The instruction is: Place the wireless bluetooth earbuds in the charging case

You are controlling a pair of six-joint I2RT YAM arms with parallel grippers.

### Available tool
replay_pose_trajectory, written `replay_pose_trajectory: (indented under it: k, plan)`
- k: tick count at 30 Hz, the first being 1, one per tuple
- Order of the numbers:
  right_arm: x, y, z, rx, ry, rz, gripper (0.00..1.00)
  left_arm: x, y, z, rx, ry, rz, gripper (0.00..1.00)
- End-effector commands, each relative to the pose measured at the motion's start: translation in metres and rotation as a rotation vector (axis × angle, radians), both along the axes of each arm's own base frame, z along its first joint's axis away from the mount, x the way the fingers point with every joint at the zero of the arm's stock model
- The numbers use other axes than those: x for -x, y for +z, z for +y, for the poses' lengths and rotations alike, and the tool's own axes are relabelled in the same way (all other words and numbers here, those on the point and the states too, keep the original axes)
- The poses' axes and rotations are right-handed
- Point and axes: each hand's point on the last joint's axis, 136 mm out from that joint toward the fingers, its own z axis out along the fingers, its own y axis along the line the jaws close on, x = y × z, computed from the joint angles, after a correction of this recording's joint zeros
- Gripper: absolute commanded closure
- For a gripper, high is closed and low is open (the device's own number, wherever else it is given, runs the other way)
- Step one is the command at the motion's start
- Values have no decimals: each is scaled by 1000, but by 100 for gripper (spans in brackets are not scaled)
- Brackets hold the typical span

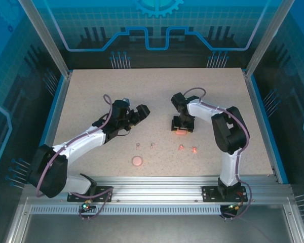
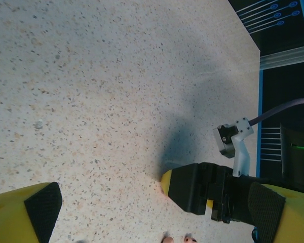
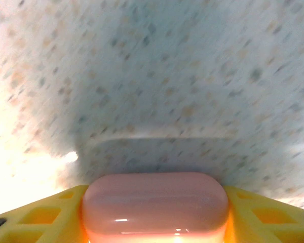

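Note:
My right gripper is holding the pink charging case (image 1: pixel 181 132) by both ends, so my left gripper, still open, will keep going toward the case's free long sides (image 1: pixel 181 134) and close there.
The pink charging case (image 3: pixel 154 205) sits on the table between my right gripper's (image 3: pixel 154 217) yellow fingers (image 3: pixel 61 210), which press against both of its ends. From above, the right gripper (image 1: pixel 182 125) points straight down over the case (image 1: pixel 180 133). Two pale earbuds (image 1: pixel 137 145) (image 1: pixel 151 145) and two salmon-pink earbuds (image 1: pixel 181 147) (image 1: pixel 194 150) lie in a row nearer the arm bases. My left gripper (image 1: pixel 142 111) hovers open to the left of the case, holding nothing. In the left wrist view its fingers (image 2: pixel 40 207) stand wide apart.
A second pink round case (image 1: pixel 137 161) lies near the front edge, left of centre. The right arm's black gripper (image 2: pixel 202 190) shows in the left wrist view, with two pink earbud tips (image 2: pixel 166 239) at the bottom edge. Blue walls ring the speckled table (image 1: pixel 91 91).

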Motion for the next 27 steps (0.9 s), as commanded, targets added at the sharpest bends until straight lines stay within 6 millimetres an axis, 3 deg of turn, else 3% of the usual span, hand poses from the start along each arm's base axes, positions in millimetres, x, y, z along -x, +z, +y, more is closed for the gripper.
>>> replay_pose_trajectory:
  k: [1,8,12,21,27]
  plan:
    - [-6,30,28,-173,-103,-55,41,0,10,-15,74,-31,-55,1]
    - [-46,72,48,-369,-272,-96,41,1,12,-28,89,-37,-259,1]
    - [-62,77,54,-438,-377,-72,41,4,7,-44,73,-60,-326,1]
    - [-64,74,79,-568,-521,13,40,-1,-20,-79,75,-59,-347,1]
    - [-60,79,83,-580,-531,27,40,-16,-41,-88,93,-26,-321,14]
